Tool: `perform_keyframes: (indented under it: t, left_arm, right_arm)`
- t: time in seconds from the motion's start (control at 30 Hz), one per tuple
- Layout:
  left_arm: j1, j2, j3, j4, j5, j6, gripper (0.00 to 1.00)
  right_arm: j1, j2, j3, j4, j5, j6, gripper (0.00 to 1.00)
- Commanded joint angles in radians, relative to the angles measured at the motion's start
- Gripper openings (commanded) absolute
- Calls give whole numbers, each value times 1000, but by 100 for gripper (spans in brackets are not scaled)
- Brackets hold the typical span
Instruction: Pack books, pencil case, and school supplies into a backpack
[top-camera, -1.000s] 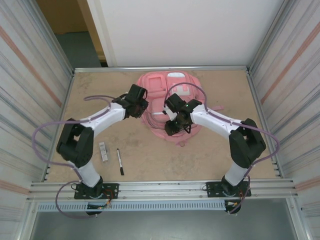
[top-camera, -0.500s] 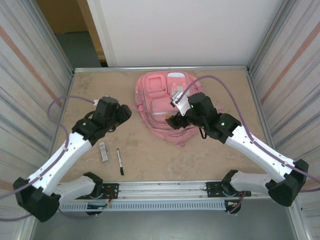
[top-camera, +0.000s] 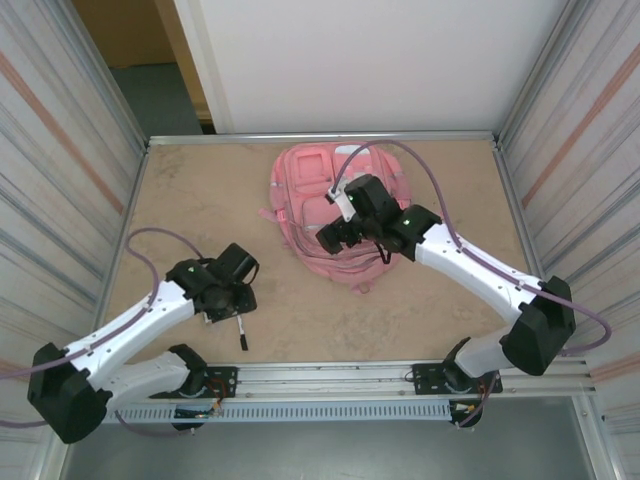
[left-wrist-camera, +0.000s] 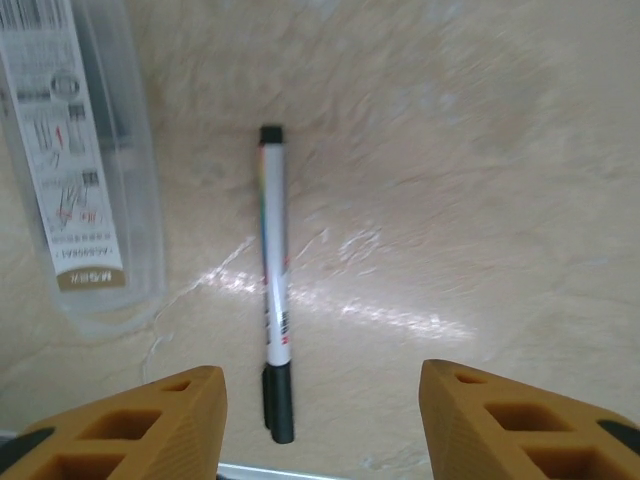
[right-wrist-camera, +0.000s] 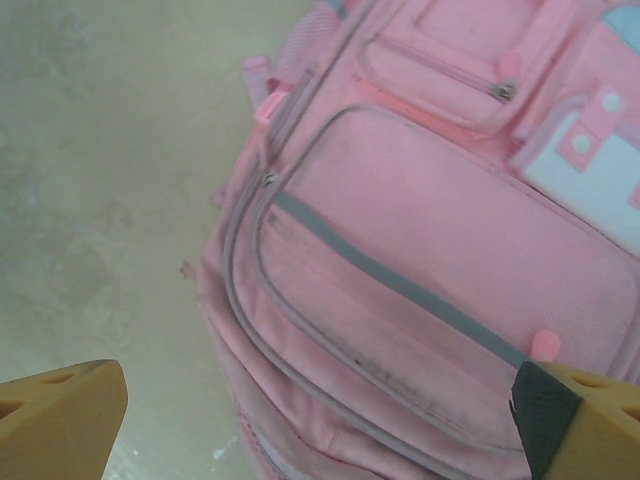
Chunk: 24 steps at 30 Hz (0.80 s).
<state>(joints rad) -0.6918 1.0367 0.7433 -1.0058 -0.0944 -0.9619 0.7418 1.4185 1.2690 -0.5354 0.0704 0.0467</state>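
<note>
My gripper will pull the pocket's rim (right-wrist-camera: 332, 346) up, and the rim should rise into an opening, because the lower front pocket sags in creases (right-wrist-camera: 385, 345) below the grey strip.
The pink backpack (top-camera: 300, 190) lies flat at the back middle of the table, front pockets up. My right gripper (top-camera: 335, 235) hovers over its lower front pocket (right-wrist-camera: 420, 250), open wide (right-wrist-camera: 320, 430) with nothing between the fingers (right-wrist-camera: 60, 410). My left gripper (top-camera: 228, 300) is low over the table near the front left, open (left-wrist-camera: 320, 425). Of the school supplies, a slim white pen with black ends (left-wrist-camera: 272, 270) (top-camera: 241, 338) lies just ahead of it, its near end closer to the left finger (left-wrist-camera: 130, 430). A clear labelled bar-shaped case (left-wrist-camera: 85, 170) lies left of the pen. Books and pencil case are out of view.
Metal-ribbed walls close in the table on the left (top-camera: 60, 180) and right (top-camera: 580, 170). An aluminium rail (top-camera: 330, 378) runs along the front edge, close in front of the pen. Bare tabletop (top-camera: 430, 320) lies in front of and beside the backpack.
My left arm swung away from the backpack down to the pen at the front left, its jaws opening. My right gripper opened wide and rose higher over the backpack.
</note>
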Motion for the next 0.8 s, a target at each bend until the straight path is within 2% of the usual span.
perform_keyframes:
  t: [0.0, 0.07, 0.17, 0.27, 0.43, 0.5, 0.63, 0.77]
  left_arm:
    - [-22, 36, -59, -32, 31, -98, 48]
    - [-23, 62, -91, 46, 38, -85, 45]
    - [-14, 150, -117, 158, 82, -51, 33]
    - [-13, 235, -138, 242, 137, -46, 32]
    - [-1, 316, -165, 295, 124, -68, 31]
    - [0, 330, -177, 311, 122, -75, 29]
    - [-1, 311, -181, 354, 159, -59, 7]
    - [-9, 229, -140, 340, 177, -29, 4]
  right_arm:
    - [-87, 8, 30, -71, -194, 151, 99]
    - [-130, 20, 17, -57, -272, 200, 99]
    - [-150, 45, 25, -77, -268, 240, 95]
    - [-144, 63, 24, -78, -275, 246, 91]
    - [-119, 75, 31, -95, -284, 255, 88]
    - [-111, 74, 23, -89, -282, 257, 87]
    - [-115, 65, 14, -84, -269, 299, 86]
    - [-167, 88, 19, -121, -217, 441, 88]
